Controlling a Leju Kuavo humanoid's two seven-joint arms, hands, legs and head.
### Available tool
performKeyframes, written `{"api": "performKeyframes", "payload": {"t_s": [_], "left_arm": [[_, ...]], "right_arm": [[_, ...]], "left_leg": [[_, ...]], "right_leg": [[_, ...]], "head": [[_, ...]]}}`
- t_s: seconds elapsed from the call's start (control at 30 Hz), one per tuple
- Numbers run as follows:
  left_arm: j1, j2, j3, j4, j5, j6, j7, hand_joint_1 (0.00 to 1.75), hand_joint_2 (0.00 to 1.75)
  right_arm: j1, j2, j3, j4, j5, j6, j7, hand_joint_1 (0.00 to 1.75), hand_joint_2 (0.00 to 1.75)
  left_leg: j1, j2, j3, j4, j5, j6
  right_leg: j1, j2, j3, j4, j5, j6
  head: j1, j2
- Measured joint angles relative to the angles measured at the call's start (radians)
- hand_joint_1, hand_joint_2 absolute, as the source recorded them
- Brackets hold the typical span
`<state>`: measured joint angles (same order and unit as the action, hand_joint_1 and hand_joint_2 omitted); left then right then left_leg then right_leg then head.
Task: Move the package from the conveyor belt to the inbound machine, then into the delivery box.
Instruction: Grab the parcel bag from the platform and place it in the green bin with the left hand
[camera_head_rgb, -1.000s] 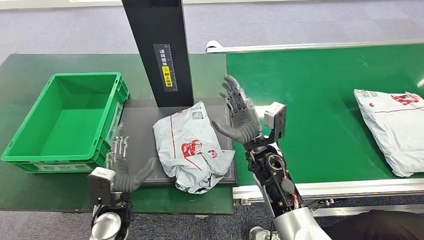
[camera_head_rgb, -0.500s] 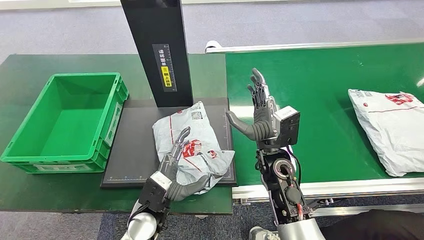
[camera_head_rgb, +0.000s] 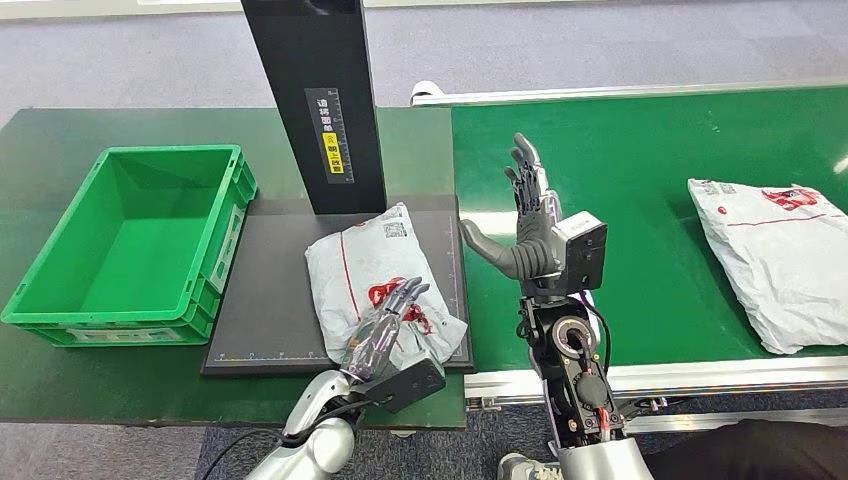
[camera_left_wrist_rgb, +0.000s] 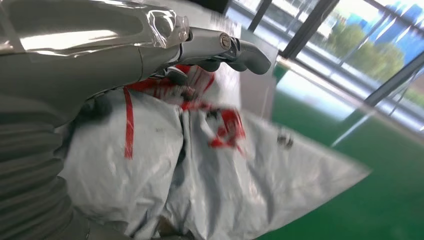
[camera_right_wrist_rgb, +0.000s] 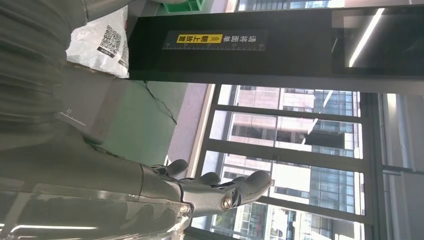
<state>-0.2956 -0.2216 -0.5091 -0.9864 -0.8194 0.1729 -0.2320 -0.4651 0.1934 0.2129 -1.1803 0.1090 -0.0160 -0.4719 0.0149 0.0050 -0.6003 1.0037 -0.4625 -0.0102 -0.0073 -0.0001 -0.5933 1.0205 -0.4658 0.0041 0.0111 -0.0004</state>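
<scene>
A deep crease (camera_left_wrist_rgb: 182, 145) runs next to the package's loose pointed corner, so the grey package (camera_head_rgb: 372, 265) will bunch up there, with the corner still sticking out, when the robot lifts it.
A crumpled grey package (camera_head_rgb: 362, 262) with red print lies on the black platform (camera_head_rgb: 268, 300) of the inbound machine, in front of its black column (camera_head_rgb: 318, 100). My left hand (camera_head_rgb: 386, 330) reaches over the package's near end with fingers stretched out flat, low above or touching it. In the left wrist view the fingers (camera_left_wrist_rgb: 220, 46) lie spread over the package (camera_left_wrist_rgb: 210, 170) without gripping it. My right hand (camera_head_rgb: 526, 225) stands raised and open over the left end of the green conveyor belt (camera_head_rgb: 650, 170), apart from the package. The green delivery box (camera_head_rgb: 130, 240) stands left of the platform.
A second grey package (camera_head_rgb: 775, 255) lies on the belt at the far right. In the right wrist view my right hand (camera_right_wrist_rgb: 210, 192) is open, with the column (camera_right_wrist_rgb: 250, 45) and a package corner (camera_right_wrist_rgb: 100, 42) beyond it. Dark green table surrounds box and platform.
My left hand swung from beside the box over to the package's near end. My right hand drew back from the package and rose. The second package drifted left on the belt.
</scene>
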Motion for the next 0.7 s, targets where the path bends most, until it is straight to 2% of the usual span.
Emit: {"api": "performKeyframes", "payload": {"t_s": [0.43, 0.5, 0.57, 0.6, 0.7], "left_arm": [[-0.047, -0.009, -0.01, 0.106, -0.039, -0.014, 0.012, 0.0, 1.75], [-0.047, -0.009, -0.01, 0.108, -0.047, -0.016, 0.011, 0.72, 1.75], [-0.047, -0.009, -0.01, 0.108, -0.051, -0.014, 0.003, 1.51, 1.75], [-0.047, -0.009, -0.009, 0.108, -0.051, -0.011, -0.003, 1.6, 1.75], [-0.043, -0.008, 0.001, 0.1, -0.039, 0.004, -0.023, 1.71, 1.75]], "right_arm": [[-0.001, 0.0, -0.01, 0.0, 0.005, 0.0, -0.002, 0.0, 1.75], [0.0, 0.0, -0.01, 0.0, 0.006, 0.001, -0.002, 0.0, 1.75], [0.0, 0.0, -0.01, 0.0, 0.007, 0.001, -0.002, 0.0, 1.75], [0.0, 0.0, -0.01, 0.0, 0.007, 0.002, -0.003, 0.0, 1.75], [0.0, 0.0, -0.01, 0.0, 0.008, 0.003, -0.003, 0.0, 1.75]], "left_leg": [[0.0, 0.0, 0.001, 0.0, 0.0, 0.0], [0.0, 0.0, 0.001, 0.0, 0.0, 0.0], [0.0, 0.0, 0.0, 0.0, 0.0, 0.0], [0.0, 0.0, 0.0, 0.0, 0.0, 0.0], [0.0, 0.0, 0.0, 0.0, 0.0, 0.0]], "right_leg": [[0.0, 0.0, 0.001, 0.0, 0.0, 0.0], [0.0, 0.0, 0.001, 0.0, 0.0, 0.0], [0.0, 0.0, 0.001, 0.0, 0.0, 0.0], [0.0, 0.0, 0.001, 0.0, 0.0, 0.0], [0.0, 0.0, 0.001, 0.0, 0.0, 0.0]], "head": [[0.0, 0.0], [0.0, 0.0], [0.0, 0.0], [0.0, 0.0], [0.0, 0.0]]}}
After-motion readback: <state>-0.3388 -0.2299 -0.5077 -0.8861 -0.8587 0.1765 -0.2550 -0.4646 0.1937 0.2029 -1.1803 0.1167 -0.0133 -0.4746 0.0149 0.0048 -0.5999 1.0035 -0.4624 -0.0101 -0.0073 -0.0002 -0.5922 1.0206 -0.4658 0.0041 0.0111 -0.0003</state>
